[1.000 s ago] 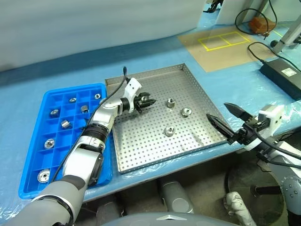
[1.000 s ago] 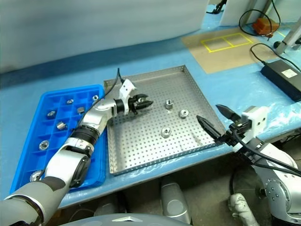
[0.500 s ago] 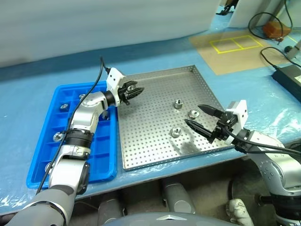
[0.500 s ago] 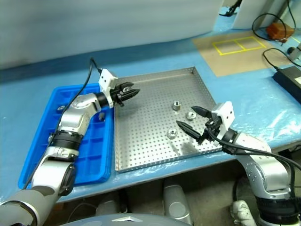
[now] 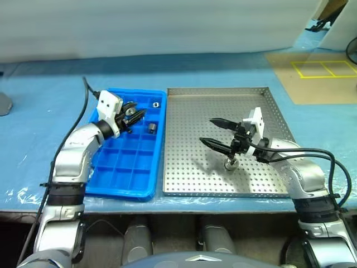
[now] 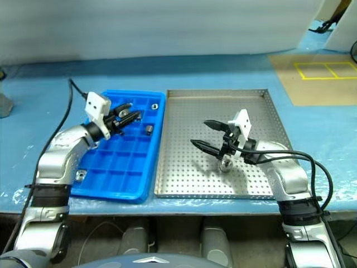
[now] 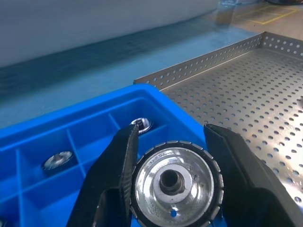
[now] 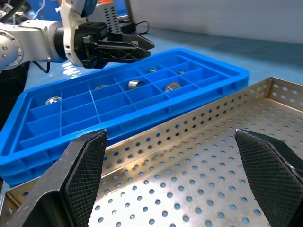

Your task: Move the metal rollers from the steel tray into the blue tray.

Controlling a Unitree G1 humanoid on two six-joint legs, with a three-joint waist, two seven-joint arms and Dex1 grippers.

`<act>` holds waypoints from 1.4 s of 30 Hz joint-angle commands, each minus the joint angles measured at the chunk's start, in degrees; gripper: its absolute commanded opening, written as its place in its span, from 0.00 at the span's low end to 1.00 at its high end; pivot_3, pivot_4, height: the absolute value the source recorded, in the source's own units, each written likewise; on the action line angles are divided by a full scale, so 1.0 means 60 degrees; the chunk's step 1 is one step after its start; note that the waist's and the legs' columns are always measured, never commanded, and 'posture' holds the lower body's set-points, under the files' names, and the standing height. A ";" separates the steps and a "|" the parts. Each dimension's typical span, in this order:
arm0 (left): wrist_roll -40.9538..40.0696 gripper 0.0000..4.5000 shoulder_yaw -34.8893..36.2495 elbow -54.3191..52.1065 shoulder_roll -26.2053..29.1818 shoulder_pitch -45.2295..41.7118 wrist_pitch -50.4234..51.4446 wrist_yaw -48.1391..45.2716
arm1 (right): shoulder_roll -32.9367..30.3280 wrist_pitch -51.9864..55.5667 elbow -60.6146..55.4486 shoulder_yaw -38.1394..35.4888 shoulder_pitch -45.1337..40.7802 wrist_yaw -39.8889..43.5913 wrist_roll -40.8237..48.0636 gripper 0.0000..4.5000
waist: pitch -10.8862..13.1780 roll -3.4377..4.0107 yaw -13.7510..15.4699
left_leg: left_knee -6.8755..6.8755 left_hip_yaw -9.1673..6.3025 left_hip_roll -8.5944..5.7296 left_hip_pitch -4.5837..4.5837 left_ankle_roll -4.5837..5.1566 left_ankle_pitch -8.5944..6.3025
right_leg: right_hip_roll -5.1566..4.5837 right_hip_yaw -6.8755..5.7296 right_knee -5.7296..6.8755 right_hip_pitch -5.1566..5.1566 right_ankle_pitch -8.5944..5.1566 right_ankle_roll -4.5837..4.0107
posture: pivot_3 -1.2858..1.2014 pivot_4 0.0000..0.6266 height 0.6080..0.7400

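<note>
My left gripper should keep going to the blue tray, where there are empty compartments nearer me (image 5: 108,156), and let go inside one. Its fingers are around the roller's rim (image 5: 130,111).
My left gripper (image 5: 135,113) is shut on a metal roller (image 7: 173,179), a knurled silver ring with a central hole, and holds it over the far end of the blue tray (image 5: 128,167). Some of the tray's compartments hold rollers (image 5: 151,127) (image 7: 141,124). To the right of it lies the steel tray (image 5: 189,167), perforated and low-rimmed. My right gripper (image 5: 206,130) hovers open over its middle. One roller (image 5: 230,163) sits on the perforated base just behind and below those fingers.
Both trays rest on a table wrapped in blue film, its front edge close below them. A tan sheet with yellow tape (image 5: 326,68) lies on the table at the far right. A grey object (image 5: 3,103) sits at the left edge.
The camera has swung left. My left gripper has carried its roller off the steel tray to above the blue tray. My right gripper has come in from the tray's right edge to over its middle.
</note>
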 commanded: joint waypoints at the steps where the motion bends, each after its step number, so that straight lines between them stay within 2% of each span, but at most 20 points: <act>1: -0.0295 0.41 0.0375 -0.1154 0.0203 0.0442 0.0273 0.0309 | 0.0170 -0.0372 0.0441 0.0132 -0.0538 0.0449 -0.0146 1.00 | 0.0000 0.0000 0.0128 | -0.0004 0.0001 0.0000 0.0000 -0.0003 0.0003 | -0.0002 0.0000 0.0002 -0.0001 0.0000 0.0000 | 0.51 0.24 1.00; 18: -0.0963 0.41 0.1275 -0.3742 0.0709 0.3777 0.1189 0.1012 | 0.0719 -0.0600 0.1217 0.0505 -0.0969 0.1322 -0.0557 1.00 | 0.0000 -0.0007 0.0370 | -0.0078 0.0001 0.0000 0.0001 -0.0045 0.0036 | 0.0004 -0.0001 0.0000 -0.0039 -0.0002 0.0001 | 0.55 0.24 1.00; 28: -0.0543 0.41 0.1095 -0.3671 0.0812 0.4927 0.0714 0.1064 | 0.0811 -0.0728 0.1464 0.0578 -0.1187 0.1651 -0.0725 1.00 | -0.0001 -0.0011 0.0524 | -0.0115 0.0002 -0.0003 0.0005 -0.0060 0.0056 | 0.0006 0.0001 -0.0003 -0.0059 -0.0003 0.0001 | 0.57 0.24 1.00; 35: -0.0663 0.41 0.1209 -0.3130 0.0790 0.4678 0.0412 0.0947 | 0.0777 -0.0642 0.1345 0.0529 -0.1138 0.1669 -0.0690 1.00 | -0.0002 -0.0012 0.0555 | -0.0127 0.0002 -0.0003 0.0006 -0.0071 0.0076 | 0.0007 0.0001 0.0001 -0.0064 -0.0002 0.0001 | 0.56 0.24 1.00; 42: -0.0635 0.93 0.0975 -0.2409 0.0689 0.4087 -0.0045 0.0824 | 0.0684 -0.0570 0.1117 0.0382 -0.0948 0.1465 -0.0652 1.00 | -0.0003 -0.0014 0.0542 | -0.0127 0.0002 -0.0002 0.0008 -0.0072 0.0084 | 0.0008 0.0002 0.0007 -0.0066 -0.0001 -0.0001 | 0.55 0.24 1.00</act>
